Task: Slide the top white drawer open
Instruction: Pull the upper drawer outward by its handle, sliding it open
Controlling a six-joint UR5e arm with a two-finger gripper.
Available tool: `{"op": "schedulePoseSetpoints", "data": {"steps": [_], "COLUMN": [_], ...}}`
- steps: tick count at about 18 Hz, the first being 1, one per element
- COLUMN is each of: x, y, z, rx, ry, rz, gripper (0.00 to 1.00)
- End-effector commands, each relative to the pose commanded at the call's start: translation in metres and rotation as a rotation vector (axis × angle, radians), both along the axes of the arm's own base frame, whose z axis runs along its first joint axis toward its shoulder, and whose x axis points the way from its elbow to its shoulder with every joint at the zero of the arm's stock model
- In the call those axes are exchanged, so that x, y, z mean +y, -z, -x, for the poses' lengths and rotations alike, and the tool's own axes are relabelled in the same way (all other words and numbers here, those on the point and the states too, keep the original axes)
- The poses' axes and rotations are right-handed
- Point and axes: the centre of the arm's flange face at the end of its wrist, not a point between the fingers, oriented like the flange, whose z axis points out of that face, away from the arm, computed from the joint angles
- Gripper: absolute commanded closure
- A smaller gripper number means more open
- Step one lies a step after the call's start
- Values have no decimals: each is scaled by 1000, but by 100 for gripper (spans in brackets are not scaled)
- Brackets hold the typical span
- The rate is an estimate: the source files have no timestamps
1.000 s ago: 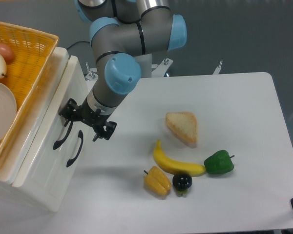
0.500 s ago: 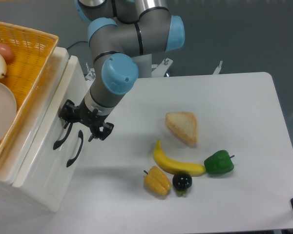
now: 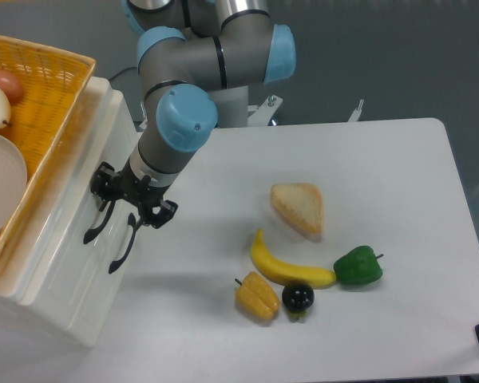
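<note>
Each drawer has its own black handle (image 3: 99, 225). So I expect the top white drawer (image 3: 64, 246) to come straight out by itself, over the lower drawer, when I pull.
The top white drawer (image 3: 105, 153) is the upper front of the white cabinet at the left. Its black curved handle (image 3: 94, 227) runs down the front. Its front looks level with the lower drawer (image 3: 84, 299), which has its own black handle (image 3: 121, 249). My gripper (image 3: 132, 199) is pressed close to the cabinet front at the upper ends of the two handles. It is open, with one fingertip (image 3: 102, 180) above the top handle and the other to the right of the handles. Whether it touches a handle is hidden by the fingers.
A yellow woven basket (image 3: 60, 80) with a white plate and fruit sits on the cabinet. On the white table (image 3: 399, 175) lie a bread slice (image 3: 299, 207), a banana (image 3: 287, 267), a green pepper (image 3: 358, 266), a yellow pepper (image 3: 256, 297) and a dark round fruit (image 3: 298, 298).
My gripper has moved left, from just off the cabinet front to right against it at the handles. The top drawer has moved slightly left, into the cabinet; the lower drawer has not moved.
</note>
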Motion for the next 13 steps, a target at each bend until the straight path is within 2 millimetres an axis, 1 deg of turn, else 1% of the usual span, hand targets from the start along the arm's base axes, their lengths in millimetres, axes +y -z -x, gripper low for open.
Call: {"op": "schedulePoseSetpoints", "data": {"steps": [3,7,13], "x": [0,0,-2], "y": [-1,-2,-3], "z": [0,0,1], "rx": [1,2,2], "ry": [0,0,-3], "rz": [-1,-2,-2], "gripper": [43,56,64]}}
